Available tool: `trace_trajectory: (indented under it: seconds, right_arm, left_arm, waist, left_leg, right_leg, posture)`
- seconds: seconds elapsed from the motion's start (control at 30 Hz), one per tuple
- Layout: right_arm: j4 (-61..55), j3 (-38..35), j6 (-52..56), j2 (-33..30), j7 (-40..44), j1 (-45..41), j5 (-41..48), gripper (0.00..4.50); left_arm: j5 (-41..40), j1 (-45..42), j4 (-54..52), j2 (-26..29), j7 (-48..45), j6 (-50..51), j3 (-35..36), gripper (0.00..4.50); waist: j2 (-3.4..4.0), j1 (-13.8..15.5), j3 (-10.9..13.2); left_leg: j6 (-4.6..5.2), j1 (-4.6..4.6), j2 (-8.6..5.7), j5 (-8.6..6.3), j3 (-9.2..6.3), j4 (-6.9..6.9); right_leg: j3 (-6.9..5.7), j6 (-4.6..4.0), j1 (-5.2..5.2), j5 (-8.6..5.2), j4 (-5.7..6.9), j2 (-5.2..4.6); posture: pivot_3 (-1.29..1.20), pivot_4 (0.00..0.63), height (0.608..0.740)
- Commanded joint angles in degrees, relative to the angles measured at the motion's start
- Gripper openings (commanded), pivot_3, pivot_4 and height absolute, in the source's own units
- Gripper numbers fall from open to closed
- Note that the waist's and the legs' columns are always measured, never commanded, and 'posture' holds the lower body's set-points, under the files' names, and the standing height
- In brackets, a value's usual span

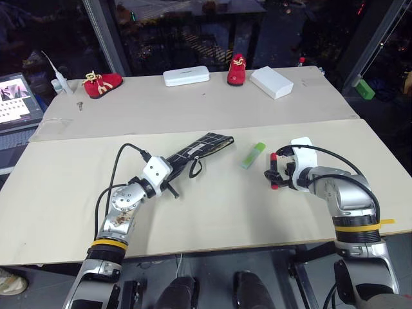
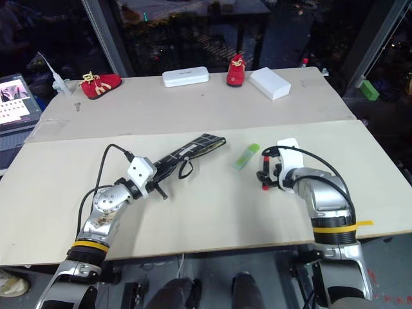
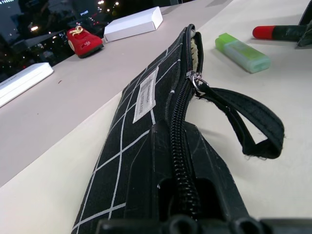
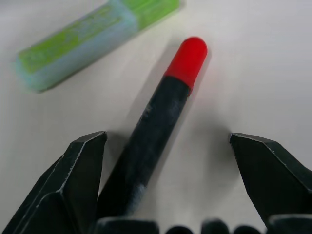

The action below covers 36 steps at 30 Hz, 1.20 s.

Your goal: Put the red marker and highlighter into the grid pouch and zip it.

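Note:
The grid pouch's opening (image 1: 217,149) stands open past the black loop (image 1: 196,168), so my pull will slide the loop to the pouch's far corner and shut the opening.
The grid pouch (image 1: 205,145) is held up over mid-table, black with white lines and a white label (image 3: 145,94). Its zipper pull (image 3: 195,81) and black loop (image 3: 253,124) sit near the far end, where the mouth gapes a little. My left gripper (image 1: 174,168) is shut on the pouch's near end. The red marker (image 4: 157,114), black with red ends, lies on the table. My right gripper (image 4: 168,140) is open and straddles it, one finger on each side. The light-green highlighter (image 1: 253,155) lies between the pouch and the marker, just beyond the right gripper.
At the table's back stand a white case (image 1: 186,76), a white box (image 1: 271,82) and two red shoes (image 1: 102,84) (image 1: 237,69). A laptop (image 1: 16,100) sits off the left edge. A seam (image 1: 193,131) runs across the table behind the pouch.

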Motion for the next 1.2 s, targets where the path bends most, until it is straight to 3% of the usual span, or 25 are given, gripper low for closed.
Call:
trace_trajectory:
  seconds: [0.03,0.27,0.3,0.6,0.7,0.83,1.2]
  right_arm:
    - [1.42,1.61,-3.86,-1.56,-1.77,0.92,-3.19,3.03]
    - [1.72,0.61,-5.78,-2.88,-1.52,0.27,-3.43,0.62]
    - [2.37,0.46,-6.32,-3.54,-1.53,-0.21,-3.76,0.50]
    - [-1.27,4.18,-30.86,-8.71,8.47,-5.02,-5.78,0.49]
    - [-3.97,11.77,-45.35,-11.55,15.59,-5.32,-10.82,0.49]
    - [-0.17,19.67,-56.56,-13.06,17.59,-7.31,-19.96,0.49]
    - [12.03,23.90,-67.51,-11.20,14.17,-13.08,-33.11,0.49]
  left_arm:
    - [-0.80,-1.28,-1.94,0.03,0.36,-0.25,0.75,0.00]
    - [-0.95,-1.08,-2.07,0.26,0.20,-0.16,0.93,0.00]
    - [-1.03,-1.27,-1.98,0.29,0.09,-0.07,0.96,0.00]
    - [-1.30,-2.10,-1.24,0.20,-0.78,0.13,0.89,0.00]
    - [-1.23,-1.99,-1.43,0.06,-0.96,0.18,0.74,0.00]
    - [-1.14,-2.18,-1.44,-0.15,-0.93,0.24,0.62,0.00]
    - [-0.91,-1.73,-1.70,-0.57,-0.80,0.00,0.36,0.00]
  waist:
    - [0.00,-0.01,0.00]
    - [-0.01,0.16,0.00]
    - [-0.01,0.15,0.00]
    - [-0.01,-0.71,0.00]
    - [-0.02,-0.75,0.01]
    - [-0.05,-0.45,0.03]
    - [-0.07,-0.07,0.04]
  left_leg:
    - [0.00,0.04,0.00,0.00,0.00,0.00]
    - [0.04,0.21,-0.01,-0.02,-0.02,0.00]
    - [0.04,0.21,-0.01,-0.03,-0.02,0.00]
    - [0.06,0.21,0.02,-0.04,0.07,-0.02]
    - [0.06,0.23,0.18,-0.06,0.13,-0.02]
    - [0.00,0.28,0.29,-0.09,0.13,-0.01]
    - [-0.03,0.24,0.28,-0.09,0.12,0.02]
  right_leg:
    - [0.00,0.00,0.04,0.00,0.00,0.00]
    - [-0.04,0.01,0.28,-0.01,-0.11,0.01]
    - [-0.04,0.02,0.28,0.00,-0.12,0.01]
    - [-0.03,0.03,0.24,0.00,-0.14,0.04]
    - [-0.04,0.04,0.24,-0.01,-0.14,0.17]
    - [-0.13,0.04,0.29,-0.01,-0.17,0.26]
    - [-0.11,-0.01,0.25,0.02,-0.23,0.26]
  posture:
    - [0.00,0.150,0.740]
    - [0.00,0.150,0.740]
    - [0.00,0.150,0.740]
    - [0.00,0.150,0.740]
    - [0.00,0.150,0.740]
    - [0.00,0.150,0.740]
    - [0.00,0.150,0.740]
